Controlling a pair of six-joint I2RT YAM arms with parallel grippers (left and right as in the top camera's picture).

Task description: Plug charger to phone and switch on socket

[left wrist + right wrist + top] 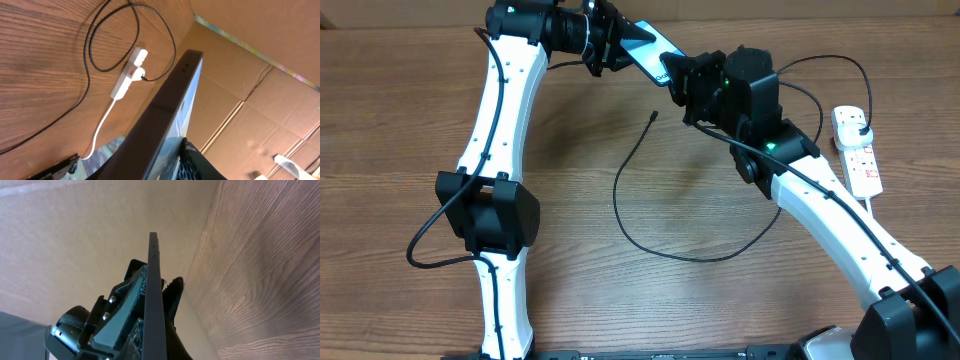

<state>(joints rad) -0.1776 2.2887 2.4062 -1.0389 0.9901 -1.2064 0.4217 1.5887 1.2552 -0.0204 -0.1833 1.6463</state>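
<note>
Next, my right gripper leaves the phone (655,52) to my left gripper and grabs the charger's tip (653,117), because both grippers are holding the phone while the charger's tip lies free.
The phone (648,42) is held in the air over the table's far edge, between both grippers. My left gripper (620,45) is shut on its left end. My right gripper (678,78) grips its right end. In the left wrist view the phone (165,110) shows edge-on with a dark frame and lit blue screen, in my jaws (175,162). In the right wrist view it (156,290) is a thin dark edge between my fingers (160,340). The charger (617,195) lies looped on the table, tip free (653,116). Its plug (861,127) sits in the socket (863,160).
The socket (125,80) with its thick white cord and the charger cable (90,65) lie on the wood table at the right. Cardboard walls (250,90) stand behind the table. The arm bases stand at the front edge.
</note>
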